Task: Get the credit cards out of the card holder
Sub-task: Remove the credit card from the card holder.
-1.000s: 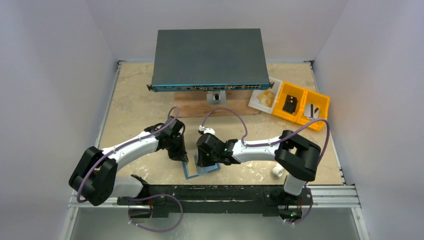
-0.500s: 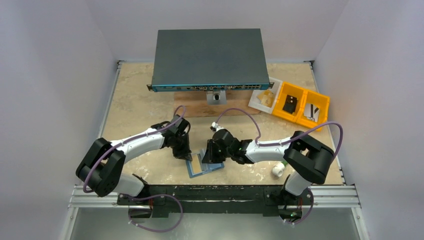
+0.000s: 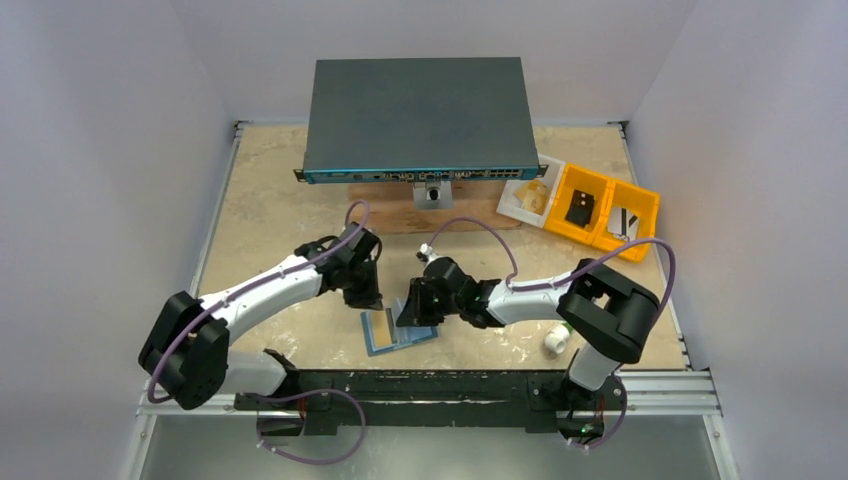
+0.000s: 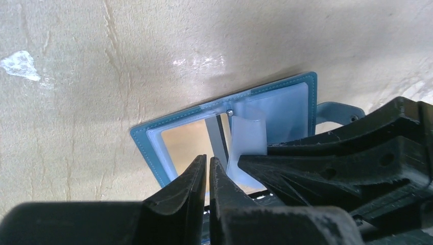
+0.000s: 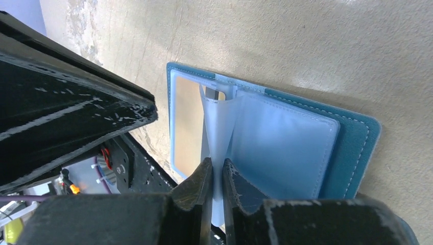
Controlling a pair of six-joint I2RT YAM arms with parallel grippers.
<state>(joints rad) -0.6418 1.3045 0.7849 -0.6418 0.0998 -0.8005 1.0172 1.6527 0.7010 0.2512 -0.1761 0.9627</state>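
Observation:
I should press the translucent inner sleeve, now clamped in my right gripper, flat with my left gripper before my right gripper takes the credit card's edge.
The steel-blue card holder lies open on the table near the front edge. My right gripper is shut on a pale translucent inner sleeve of the card holder and holds that leaf upright. A tan-faced credit card shows in the left-hand sleeve. The left wrist view shows that same card, with a dark grey stripe running across its face. My left gripper hangs shut just above the holder's left half, nothing between its fingers. From above, the left gripper and right gripper nearly touch.
A large dark grey box stands at the back on a wooden board. Yellow bins and a white tray sit back right. A small white piece lies by the right arm. The metal rail runs just in front of the holder.
The card holder has slid slightly right and then back left. The right gripper has shifted with it, still pinching the sleeve. The left gripper has lifted a little.

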